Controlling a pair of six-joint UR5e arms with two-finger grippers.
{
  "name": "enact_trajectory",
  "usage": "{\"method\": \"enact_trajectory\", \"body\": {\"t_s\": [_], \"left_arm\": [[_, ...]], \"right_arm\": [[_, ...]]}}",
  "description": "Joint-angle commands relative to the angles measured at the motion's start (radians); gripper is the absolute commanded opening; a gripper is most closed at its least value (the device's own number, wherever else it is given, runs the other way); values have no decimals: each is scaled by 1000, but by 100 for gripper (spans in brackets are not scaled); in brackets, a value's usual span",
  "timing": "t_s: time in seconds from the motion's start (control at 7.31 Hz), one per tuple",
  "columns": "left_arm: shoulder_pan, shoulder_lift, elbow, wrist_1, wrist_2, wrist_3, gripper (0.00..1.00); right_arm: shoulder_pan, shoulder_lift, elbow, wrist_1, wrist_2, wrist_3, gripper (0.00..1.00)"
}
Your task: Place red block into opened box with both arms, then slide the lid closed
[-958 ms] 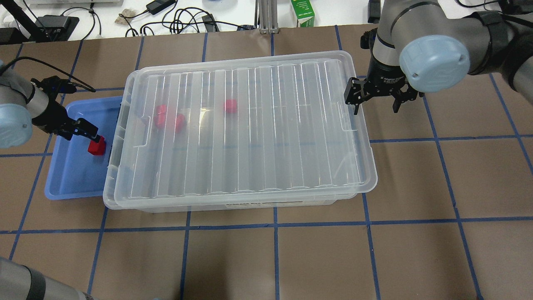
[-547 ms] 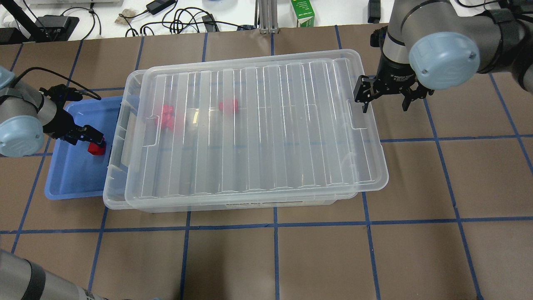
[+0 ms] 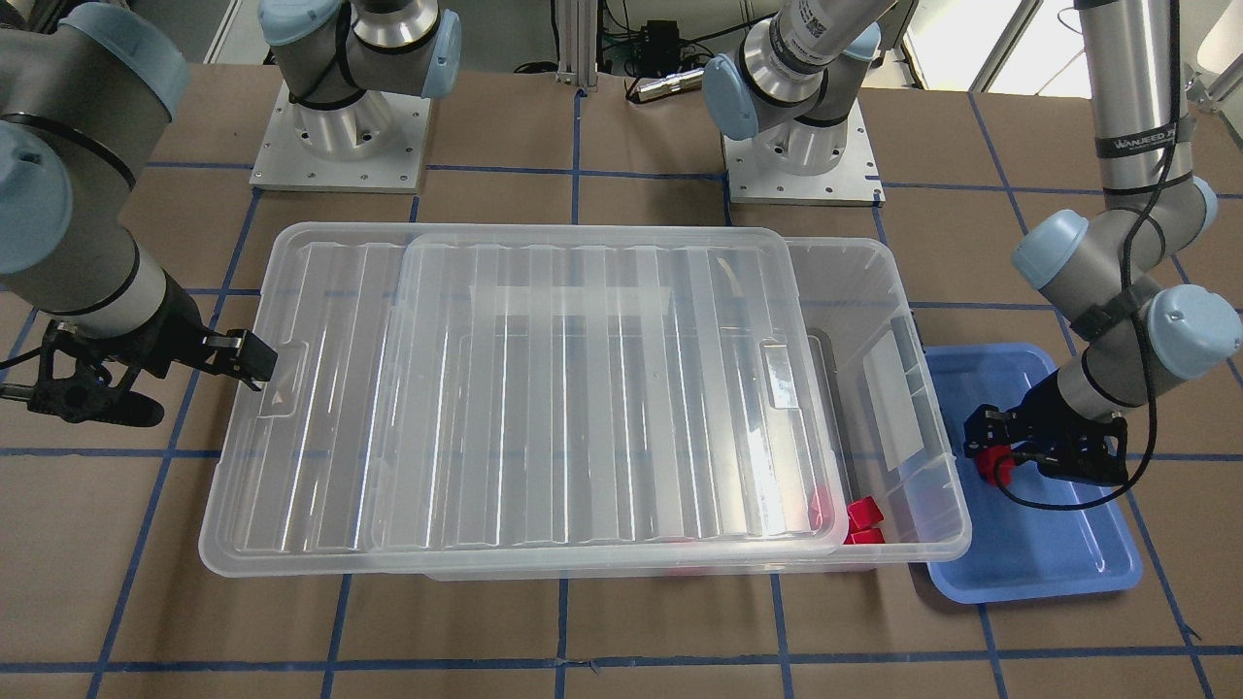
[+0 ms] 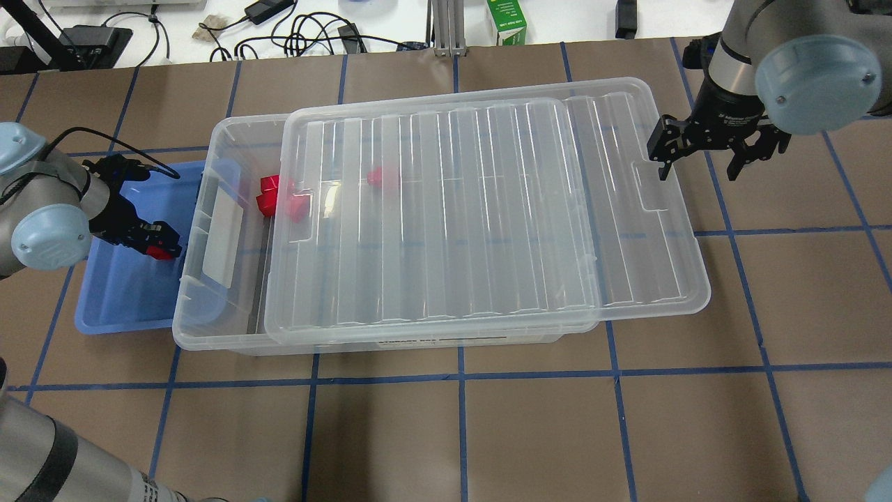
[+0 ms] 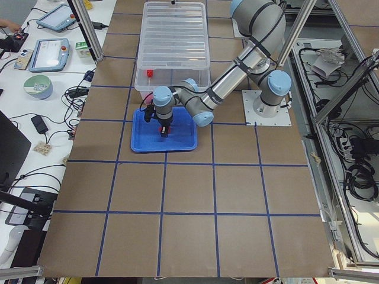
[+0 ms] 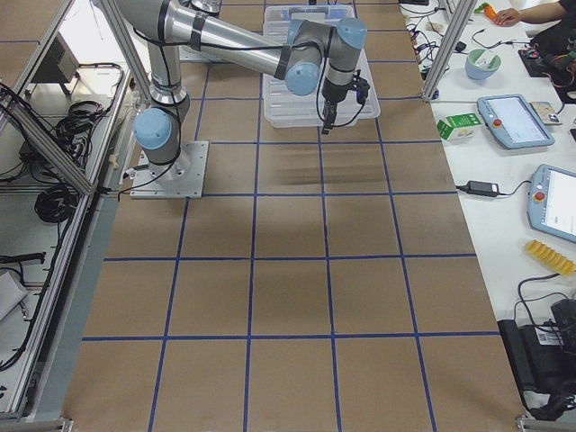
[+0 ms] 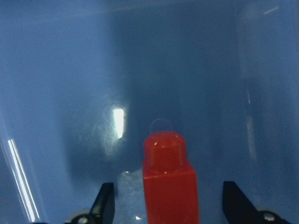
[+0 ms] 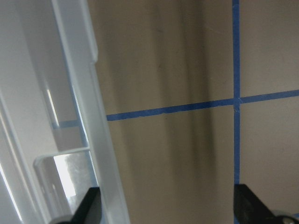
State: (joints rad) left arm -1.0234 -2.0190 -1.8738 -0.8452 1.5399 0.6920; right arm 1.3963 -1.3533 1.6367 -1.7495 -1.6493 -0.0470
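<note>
I can see only the tray's blue bottom (image 3: 1031, 548) around the red block (image 3: 993, 464), so I should expect the blue tray to be empty when I pick up the red block.
The red block (image 7: 168, 177) stands in the blue tray (image 4: 118, 300). My left gripper (image 7: 168, 207) is open and straddles it, with a gap on each side. In the overhead view the left gripper (image 4: 159, 239) hides most of the red block (image 4: 162, 252). The clear lid (image 4: 488, 209) lies shifted toward the right on the box (image 4: 191, 328), leaving the box's left end uncovered. My right gripper (image 4: 699, 162) is open at the lid's right short end, one finger at the notch. In the right wrist view the lid's rim (image 8: 100, 154) runs beside that finger.
Other red blocks (image 4: 268, 192) lie in the box's uncovered left end, and two more (image 4: 380, 176) show under the lid. The blue tray butts against the box's left side. Cables and a green carton (image 4: 506, 21) sit beyond the table's far edge.
The lid has slid to the right along with my right gripper, uncovering the box's left end. My left gripper has come down over the red block in the tray.
</note>
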Motion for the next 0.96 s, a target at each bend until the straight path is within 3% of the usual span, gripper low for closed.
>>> {"method": "enact_trajectory", "body": {"t_s": [0.0, 0.14, 0.55, 0.82], "left_arm": [[-10, 18, 8, -9, 78, -8, 0], [-20, 49, 33, -14, 83, -38, 0], [-75, 222, 307, -555, 31, -121, 0], [-192, 310, 338, -687, -73, -216, 0]], "right_arm": [[-37, -1, 0, 2, -1, -8, 100], [-46, -1, 0, 2, -3, -11, 100], [-68, -4, 0, 5, -4, -13, 100], [-92, -6, 0, 4, -20, -39, 100]]}}
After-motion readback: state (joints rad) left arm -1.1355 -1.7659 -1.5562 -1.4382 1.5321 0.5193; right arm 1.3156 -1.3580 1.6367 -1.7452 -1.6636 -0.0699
